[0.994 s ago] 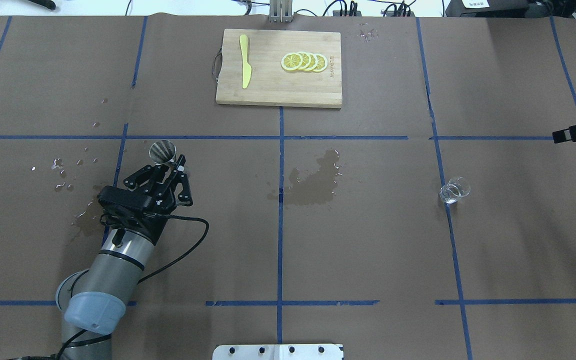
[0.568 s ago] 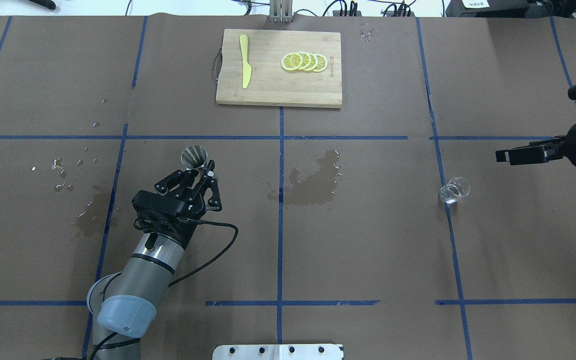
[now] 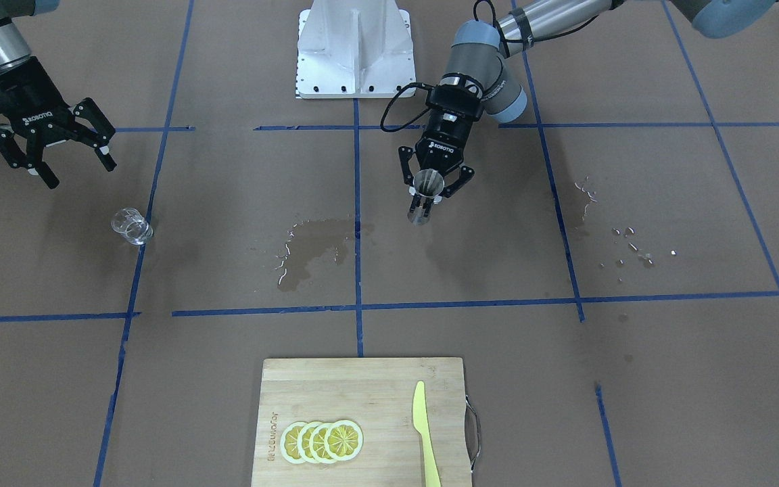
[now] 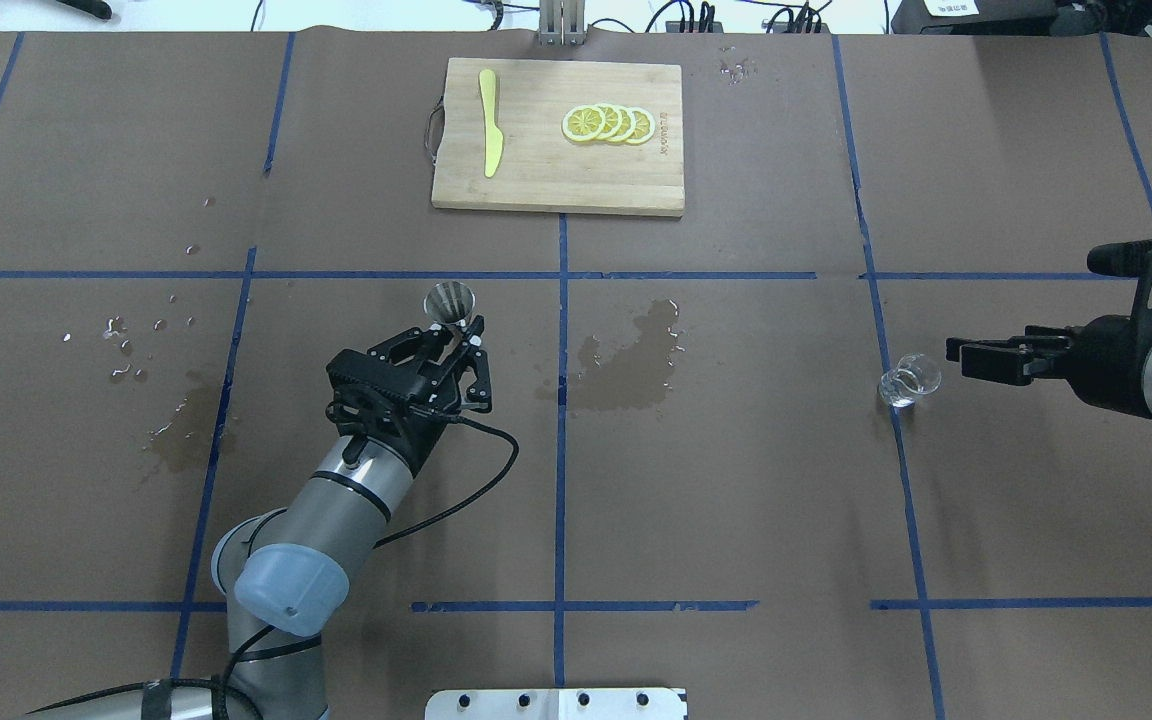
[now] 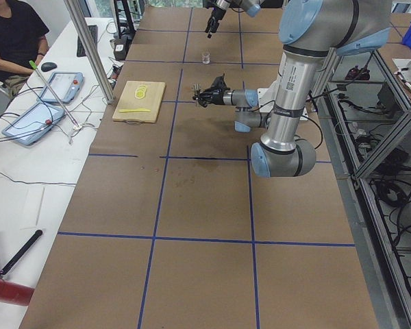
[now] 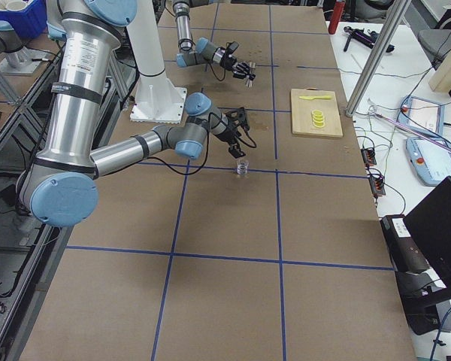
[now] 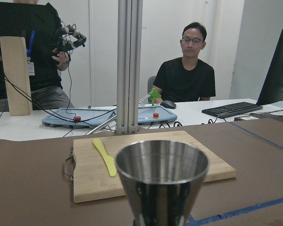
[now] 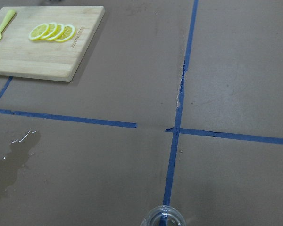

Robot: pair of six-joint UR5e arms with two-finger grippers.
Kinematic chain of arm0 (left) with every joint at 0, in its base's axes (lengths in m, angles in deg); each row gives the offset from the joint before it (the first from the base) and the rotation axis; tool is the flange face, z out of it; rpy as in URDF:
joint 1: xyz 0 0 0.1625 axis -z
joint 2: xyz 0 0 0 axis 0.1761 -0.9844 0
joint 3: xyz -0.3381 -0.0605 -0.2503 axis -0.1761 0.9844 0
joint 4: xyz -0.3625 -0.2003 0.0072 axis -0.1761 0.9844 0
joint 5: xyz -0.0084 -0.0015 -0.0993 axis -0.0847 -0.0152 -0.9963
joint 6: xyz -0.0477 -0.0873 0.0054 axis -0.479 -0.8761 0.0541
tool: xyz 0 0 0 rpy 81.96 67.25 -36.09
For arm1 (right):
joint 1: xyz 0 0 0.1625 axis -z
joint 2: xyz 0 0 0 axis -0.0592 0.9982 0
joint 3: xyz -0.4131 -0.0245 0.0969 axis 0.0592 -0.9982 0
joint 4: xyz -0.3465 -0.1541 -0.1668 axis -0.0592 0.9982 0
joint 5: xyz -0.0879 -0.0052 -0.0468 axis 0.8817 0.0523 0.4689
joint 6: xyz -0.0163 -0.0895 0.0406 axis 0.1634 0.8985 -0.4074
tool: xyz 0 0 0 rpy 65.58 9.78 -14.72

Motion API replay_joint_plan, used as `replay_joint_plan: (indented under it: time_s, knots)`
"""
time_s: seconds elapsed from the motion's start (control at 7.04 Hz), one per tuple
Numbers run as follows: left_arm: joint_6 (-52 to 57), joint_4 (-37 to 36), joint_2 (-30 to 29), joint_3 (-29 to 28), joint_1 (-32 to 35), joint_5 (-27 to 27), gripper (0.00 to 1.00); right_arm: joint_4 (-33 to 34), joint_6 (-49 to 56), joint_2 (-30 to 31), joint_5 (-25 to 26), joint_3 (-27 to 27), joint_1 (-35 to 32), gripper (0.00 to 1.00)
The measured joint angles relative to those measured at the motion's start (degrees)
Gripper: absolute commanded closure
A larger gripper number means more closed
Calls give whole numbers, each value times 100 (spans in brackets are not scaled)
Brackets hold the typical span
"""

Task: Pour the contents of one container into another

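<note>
I expect the clear glass cup [image 3: 132, 226] to hold see-through liquid that will run into the jigger when I tilt the cup, because the wet patch [image 3: 314, 247] shines clear.
A small silver jigger [image 4: 450, 304] stands upright, raised off the table left of centre, with my left gripper [image 4: 463, 334] shut on its narrow waist. The same jigger [image 3: 425, 185] appears in the front view, and its cone [image 7: 161, 181] shows at the bottom middle of the left wrist view. The clear glass cup [image 4: 909, 380] stands on the blue tape at the right, and it shows as the cup [image 3: 131, 226] in the front view. My right gripper [image 3: 80, 173] is open with nothing in it, with the cup just ahead of its fingertips. Only the cup's rim [image 8: 162, 217] shows in the right wrist view.
A wooden cutting board [image 4: 536, 190] at the far middle carries lemon slices [image 4: 607, 123] and a yellow knife [image 4: 489, 122]. A wet patch [image 4: 626, 365] darkens the table's centre, and droplets [image 4: 136, 340] lie at the left. The metal base plate [image 4: 556, 703] sits at the near edge.
My left arm has carried the jigger to the right, toward the table's centre. My right gripper has come in from the right edge to just beside the glass cup.
</note>
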Motion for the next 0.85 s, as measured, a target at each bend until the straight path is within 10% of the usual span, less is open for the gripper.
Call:
replay_joint_plan:
  time_s: [0.43, 0.85]
  knots:
    - [455, 229, -484, -312, 322, -1402, 100, 1, -683, 224, 2138, 44, 1169, 0]
    - [554, 286, -682, -493, 340, -1573, 100, -12, -1254, 226, 4743, -388, 2727, 0]
